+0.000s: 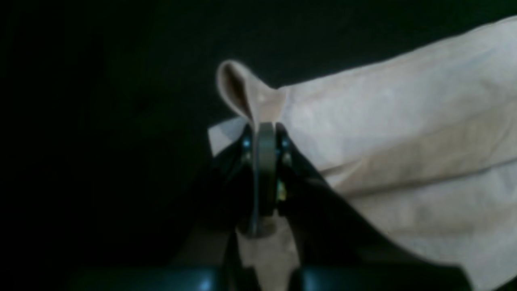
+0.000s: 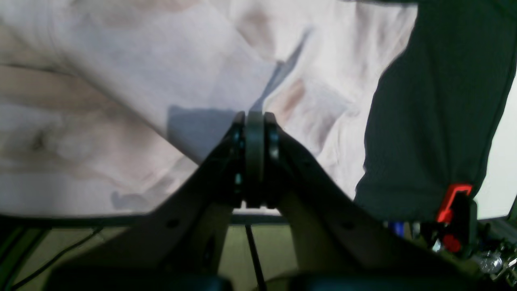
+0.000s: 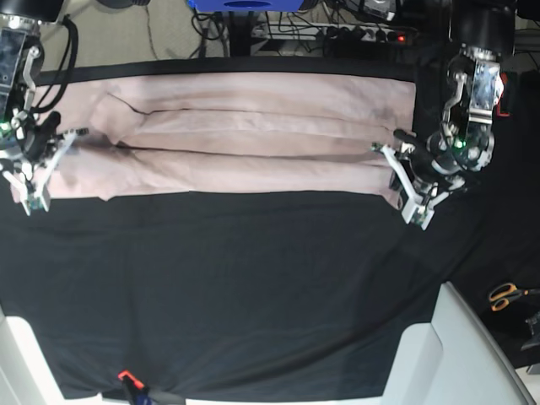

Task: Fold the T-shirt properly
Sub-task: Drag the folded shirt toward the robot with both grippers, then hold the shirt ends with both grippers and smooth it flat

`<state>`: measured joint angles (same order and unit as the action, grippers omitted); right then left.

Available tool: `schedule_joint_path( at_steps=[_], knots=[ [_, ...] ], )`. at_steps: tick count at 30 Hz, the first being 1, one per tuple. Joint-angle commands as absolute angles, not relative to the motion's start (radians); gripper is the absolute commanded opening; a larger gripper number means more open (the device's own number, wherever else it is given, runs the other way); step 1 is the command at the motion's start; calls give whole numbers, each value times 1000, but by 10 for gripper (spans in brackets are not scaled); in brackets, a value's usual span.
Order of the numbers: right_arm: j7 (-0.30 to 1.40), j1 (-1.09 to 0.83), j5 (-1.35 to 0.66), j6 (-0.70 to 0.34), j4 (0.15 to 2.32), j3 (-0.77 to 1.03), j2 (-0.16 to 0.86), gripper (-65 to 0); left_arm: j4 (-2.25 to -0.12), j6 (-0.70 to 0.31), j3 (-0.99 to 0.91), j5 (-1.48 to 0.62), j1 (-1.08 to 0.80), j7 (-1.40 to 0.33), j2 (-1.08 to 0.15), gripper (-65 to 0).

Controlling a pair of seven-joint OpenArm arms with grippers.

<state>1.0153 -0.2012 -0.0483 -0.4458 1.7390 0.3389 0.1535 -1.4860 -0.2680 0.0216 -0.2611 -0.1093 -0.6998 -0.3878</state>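
My left gripper is holding the T-shirt's pinched corner out past the band's far edge, so it should pull the corner back even with that edge before it opens.
The pale pink T-shirt lies across the far part of the black table cloth, folded lengthwise into a long band. On the right of the base view, my left gripper is at the band's right end. The left wrist view shows this gripper shut on a raised pinch of the T-shirt. At the band's left end, my right gripper is shut. In the right wrist view, creases in the T-shirt run to the closed tips of that gripper, which appears to pinch the fabric.
Orange-handled scissors lie at the right edge of the table. A white surface sits at the near right corner. A red clamp holds the cloth at the table edge, and cables run behind the far edge.
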Motion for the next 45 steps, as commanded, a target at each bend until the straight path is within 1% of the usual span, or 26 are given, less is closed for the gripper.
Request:
schedule_joint_path(
  at_steps=[1,4,8,11,17,23,24,25,29,30,31,33,36,39,42,45],
  knots=[
    [1006,-200,-48,-446,1758,344,165,-650,-1511,-266,13,-262,-111,-685,-403,-650],
    [1006,-208,-48,-446,1758,344,165,-650,-1531,-266,15,-203,-148,-685,-414,-650],
    [1006,-220,-48,-446,1750,341,165,-650,-1529,-266,22,-82,-173,-682,-392,-650],
    [980,-229,-48,-446,1724,338,163,-650,-1531,-266,21,-39,-183,-682,-377,-650],
    [917,-254,-48,-446,1653,338,163,-650,-1531,-266,22,-33,-185,-682,-377,-650],
    [917,-255,-45,-443,1652,344,136,-647,-1570,-266,13,-31,-185,-684,-354,-650],
    [917,-255,-45,-441,1650,344,130,-630,-1580,-266,13,-31,-185,-685,-352,-650],
    [926,-254,-45,-441,1649,346,116,-599,-1586,-266,13,-31,-185,-685,-351,-650],
    [995,-246,-45,-440,1675,386,91,-416,-1592,-266,12,-31,-185,-685,-349,-650],
    [1003,-243,-45,-440,1687,406,81,-383,-1592,-266,12,-31,-185,-685,-349,-650],
    [1010,-239,-44,-440,1704,427,74,-365,-1592,-266,12,-31,-185,-685,-349,-650],
    [1009,-240,-44,-440,1744,472,68,-366,-1592,-248,12,-31,-185,-685,-349,-650],
    [1001,-239,-44,-429,1811,521,68,-366,-1592,-165,12,-31,-186,-685,-351,-650],
    [967,-222,-44,-418,1840,524,73,-366,-1593,-153,12,-31,-196,-684,-351,-650],
    [881,-197,-45,-420,1785,467,76,-365,-1615,-153,12,-31,-199,-684,-349,-650],
    [791,-154,-45,-420,1659,398,110,-365,-1630,-151,12,-31,-199,-684,-349,-650]
  ],
)
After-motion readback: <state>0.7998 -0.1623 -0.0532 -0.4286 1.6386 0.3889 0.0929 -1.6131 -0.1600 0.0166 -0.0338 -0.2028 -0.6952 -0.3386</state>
